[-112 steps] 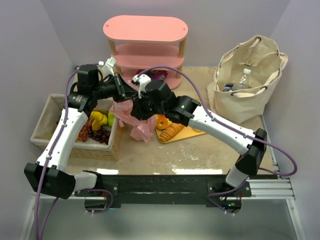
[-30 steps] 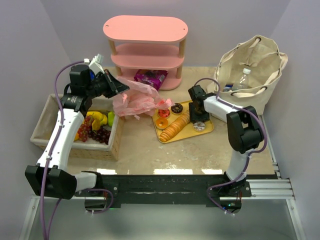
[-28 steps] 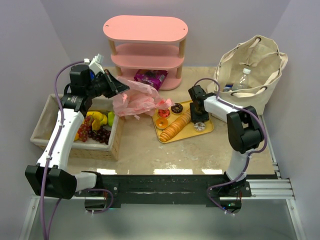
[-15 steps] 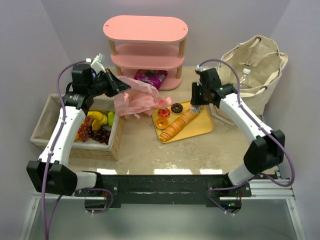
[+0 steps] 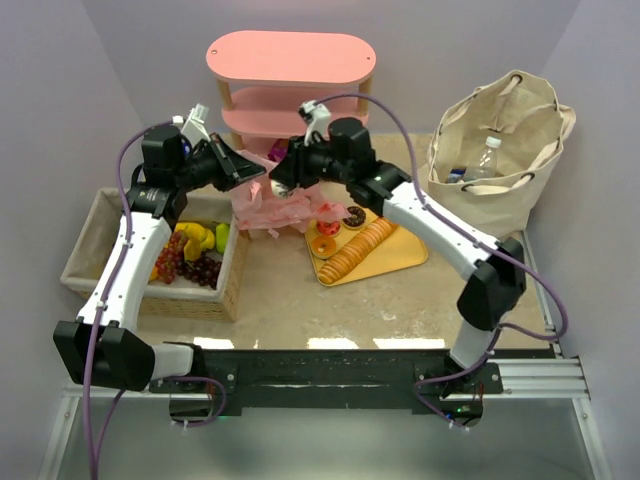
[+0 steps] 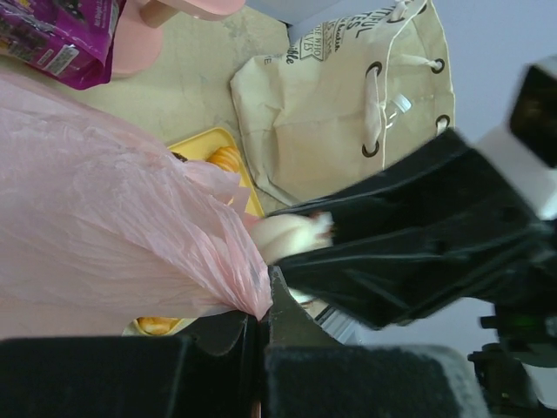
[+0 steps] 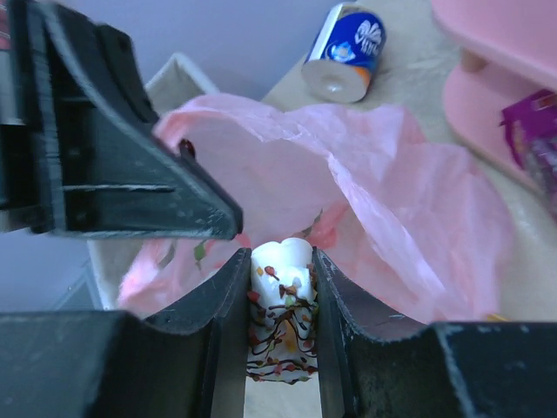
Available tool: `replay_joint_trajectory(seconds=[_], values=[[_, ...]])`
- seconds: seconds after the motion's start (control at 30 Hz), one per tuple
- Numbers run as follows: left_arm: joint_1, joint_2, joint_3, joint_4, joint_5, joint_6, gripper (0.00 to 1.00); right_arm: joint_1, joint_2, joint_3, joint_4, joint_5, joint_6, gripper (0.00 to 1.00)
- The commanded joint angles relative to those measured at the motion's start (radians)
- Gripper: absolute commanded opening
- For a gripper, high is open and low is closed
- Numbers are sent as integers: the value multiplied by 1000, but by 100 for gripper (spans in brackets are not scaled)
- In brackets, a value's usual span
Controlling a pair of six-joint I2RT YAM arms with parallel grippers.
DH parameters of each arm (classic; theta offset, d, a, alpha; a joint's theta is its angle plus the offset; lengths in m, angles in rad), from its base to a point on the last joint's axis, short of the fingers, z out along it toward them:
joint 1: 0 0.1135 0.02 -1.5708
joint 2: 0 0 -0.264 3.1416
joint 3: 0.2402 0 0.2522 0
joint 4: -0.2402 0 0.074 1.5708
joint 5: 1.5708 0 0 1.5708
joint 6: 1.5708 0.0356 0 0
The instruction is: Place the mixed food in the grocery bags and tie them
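The pink bag's opening (image 7: 265,178) is open in front of the white frosted doughnut, so my right gripper keeps going into the bag (image 7: 305,218) and lets go of the doughnut inside.
The thin pink plastic bag (image 5: 272,208) hangs from my left gripper (image 5: 247,172), which is shut on its upper edge (image 6: 254,300). My right gripper (image 5: 283,173) sits right beside it at the bag's mouth, shut on a white frosted doughnut with sprinkles (image 7: 283,322). In the left wrist view the doughnut (image 6: 287,237) shows just past the pink bag (image 6: 104,218). The beige canvas bag (image 5: 500,150) stands at the back right, holding a clear water bottle (image 5: 487,155). The right wrist view has the pink bag (image 7: 374,192) behind the doughnut, between my right gripper (image 7: 280,261) and the left one.
A yellow tray (image 5: 400,255) with doughnuts and a loaf lies mid-table. The woven basket (image 5: 95,255) of fruit is on the left. At the back stands a pink shelf (image 5: 290,80) with a purple packet (image 6: 61,35). A blue can (image 7: 346,50) lies behind the basket.
My right gripper closed on the white doughnut at the tray, lifted it and swung left to the pink bag's mouth. The left gripper kept holding the bag up.
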Motion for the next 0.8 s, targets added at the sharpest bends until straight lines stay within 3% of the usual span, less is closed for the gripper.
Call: replay_joint_trajectory(seconds=[0.0, 0.27, 0.63, 0.77], values=[[9, -9, -3, 77, 44, -56, 0, 26, 71, 19, 108, -44, 47, 24], [9, -20, -16, 94, 68, -88, 0, 37, 128, -32, 273, 157, 51, 29], [9, -42, -44, 157, 99, -157, 0, 58, 353, 91, 347, 351, 84, 32], [9, -52, -55, 230, 99, -215, 0, 58, 385, 77, 359, 382, 81, 47]])
